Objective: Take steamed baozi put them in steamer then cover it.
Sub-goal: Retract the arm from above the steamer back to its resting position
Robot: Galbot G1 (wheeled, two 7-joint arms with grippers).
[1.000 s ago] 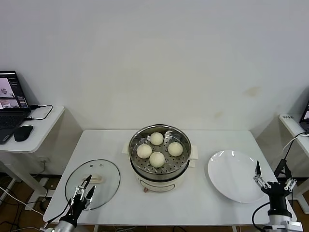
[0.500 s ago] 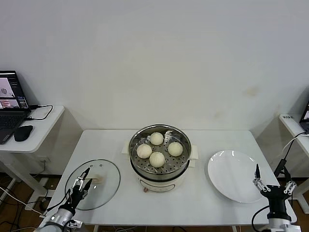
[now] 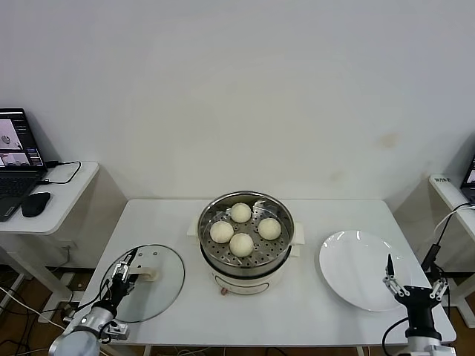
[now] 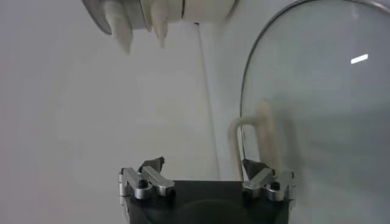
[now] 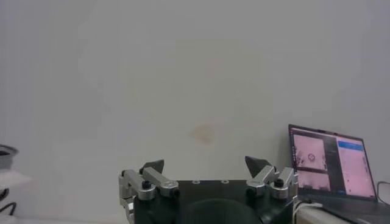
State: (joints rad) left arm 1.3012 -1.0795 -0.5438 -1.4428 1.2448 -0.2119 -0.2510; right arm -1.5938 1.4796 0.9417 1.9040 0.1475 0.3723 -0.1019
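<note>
I expect the glass lid (image 3: 156, 291) to lift off freely and stay almost level when I carry it, because the cream bar handle (image 3: 147, 274) is near the lid's middle.
Several cream-white baozi (image 3: 241, 244) sit on the perforated tray inside the steel steamer (image 3: 280, 255) at the table's middle. The cover (image 3: 159, 291), a clear glass lid with a cream bar handle (image 3: 152, 274), lies flat on the table to the steamer's left. My left gripper (image 3: 122, 273) hovers open over the lid's near-left part, close to the handle. In the left wrist view the handle (image 4: 263, 131) lies just beyond the open gripper (image 4: 203, 163), by one fingertip, with the steamer's base (image 4: 201, 7) farther off. My right gripper (image 3: 412, 280) stands open and empty at the front right corner.
An empty white plate (image 3: 360, 268) lies right of the steamer, beside my right gripper. A side table with a laptop (image 3: 15, 159) and a mouse (image 3: 35, 202) stands to the left. Another laptop (image 5: 329, 164) sits on a desk at the far right.
My left gripper has moved forward over the lid towards its handle, with its arm shifting left. The right gripper has sunk lower at the table's front right. Both stay open.
</note>
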